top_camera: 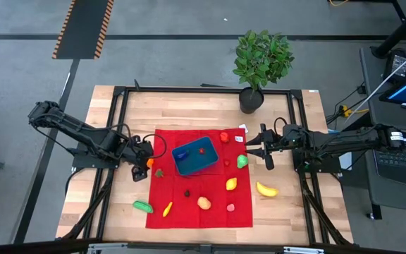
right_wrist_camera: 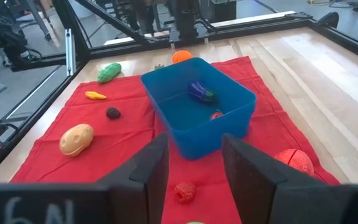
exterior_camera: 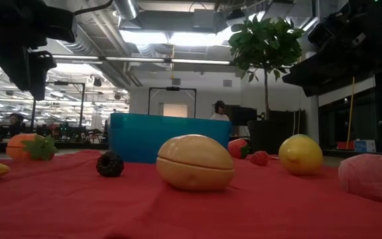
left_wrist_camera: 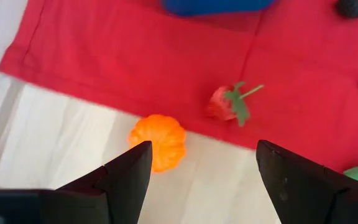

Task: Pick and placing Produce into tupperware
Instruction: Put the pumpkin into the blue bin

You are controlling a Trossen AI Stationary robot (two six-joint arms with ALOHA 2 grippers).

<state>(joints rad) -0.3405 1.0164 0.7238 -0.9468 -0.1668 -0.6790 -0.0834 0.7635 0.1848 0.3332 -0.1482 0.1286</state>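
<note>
The orange fruit [top_camera: 150, 163] lies apart from the strawberry [top_camera: 159, 173], so my left gripper should keep bringing its open fingers down until they are on both sides of the fruit, and then close them.
The blue tupperware [top_camera: 194, 156] sits on a red cloth [top_camera: 189, 212]; inside it lie a purple piece [right_wrist_camera: 201, 92] and a small red one [right_wrist_camera: 215, 115]. Produce is scattered around it. My left gripper [left_wrist_camera: 204, 162] hangs open, pointing steeply down, above an orange fruit [left_wrist_camera: 157, 140] on the bare wood at the cloth's left edge, with a strawberry [left_wrist_camera: 225, 102] just beyond on the cloth. My right gripper [right_wrist_camera: 194, 168] is open and nearly level, right of the tupperware [right_wrist_camera: 197, 106], holding nothing.
On the cloth lie a tan potato [top_camera: 204, 202], a lemon [top_camera: 231, 184], a dark berry [top_camera: 187, 192], a pink piece [top_camera: 230, 208] and a green piece [top_camera: 242, 161]. A banana [top_camera: 266, 189] lies on the wood to the right. A potted plant [top_camera: 259, 63] stands at the far edge.
</note>
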